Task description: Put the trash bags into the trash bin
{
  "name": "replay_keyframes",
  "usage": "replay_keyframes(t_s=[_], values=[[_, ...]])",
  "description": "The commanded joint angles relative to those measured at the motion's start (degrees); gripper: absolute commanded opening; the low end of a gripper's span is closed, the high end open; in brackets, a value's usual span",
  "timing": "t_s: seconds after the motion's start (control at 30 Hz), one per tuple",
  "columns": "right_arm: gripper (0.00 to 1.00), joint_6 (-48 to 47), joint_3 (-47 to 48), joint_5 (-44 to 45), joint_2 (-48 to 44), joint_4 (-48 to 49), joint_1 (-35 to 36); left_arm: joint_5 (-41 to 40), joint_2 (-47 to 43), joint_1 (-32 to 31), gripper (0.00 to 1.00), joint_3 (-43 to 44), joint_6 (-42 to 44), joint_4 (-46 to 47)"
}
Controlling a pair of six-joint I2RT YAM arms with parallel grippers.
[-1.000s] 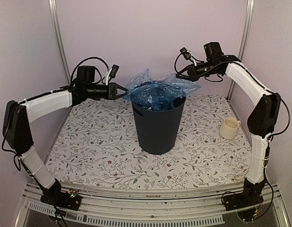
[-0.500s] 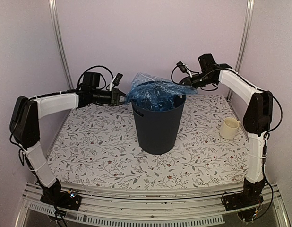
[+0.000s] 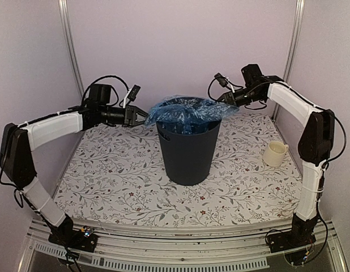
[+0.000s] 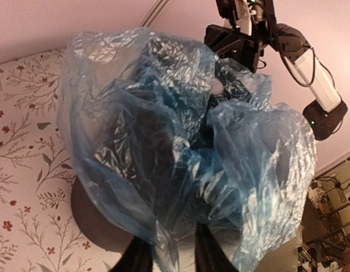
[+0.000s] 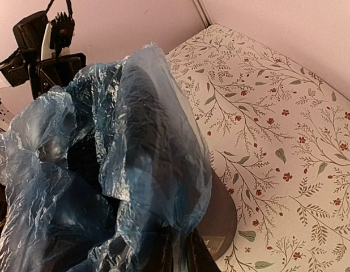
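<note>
My left gripper should grab the trash bag's edge farther outward and pull it down tight, because the trash bag is bunched loosely above the trash bin's far rim.
The dark navy trash bin stands upright mid-table. The light-blue trash bag hangs inside it, its mouth spread across the rim. My left gripper is level with the rim at the bin's left side. Its jaws are apart, and the bag's edge hangs loose between the fingers. My right gripper is at the rim's far right, shut on a pinch of the bag. The bin's wall shows under the bag in the left wrist view and the right wrist view.
A small cream mug stands on the flowered tablecloth at the right. Pale walls and metal posts close in the back and sides. The right arm's wrist shows across the bin from the left gripper.
Both grippers have come down to rim height, and the bag now lies flatter over the bin's mouth. The left gripper's jaws have opened and let go of the bag's edge.
</note>
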Motion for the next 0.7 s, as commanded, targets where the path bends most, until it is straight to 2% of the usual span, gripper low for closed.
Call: replay_keyframes(t_s=[0.0, 0.13, 0.2, 0.27, 0.5, 0.57, 0.67], values=[[0.15, -1.1, -0.4, -0.6, -4.6, -0.7, -0.2, -0.5, -2.1, 2.8, 0.37, 0.9, 0.6, -1.9], [0.17, -1.2, -0.7, 0.1, -5.2, -0.6, -0.5, -0.8, -1.7, 4.9, 0.51, 2.5, -1.9, 1.1], [0.18, -1.2, -0.8, 0.1, -5.2, -0.5, -0.5, -1.0, -0.7, 5.3, 0.55, 3.7, -3.8, 3.5], [0.18, -1.1, -0.6, 0.0, -4.9, -0.3, -0.6, -0.7, 1.0, 5.5, 0.55, 5.0, -6.5, 6.8], [0.36, -0.8, -0.4, -0.7, -4.2, -0.2, -0.6, 6.2, 9.2, 5.5, 0.54, 8.9, -17.2, 17.9], [0.37, -1.0, -0.8, -1.1, -4.1, -0.2, -0.7, 8.1, 10.8, 5.3, 0.54, 10.2, -18.6, 18.2], [0.25, -1.2, -2.0, -1.3, -3.9, 0.2, -0.7, 9.3, 11.7, 4.7, 0.50, 10.3, -18.8, 17.8]])
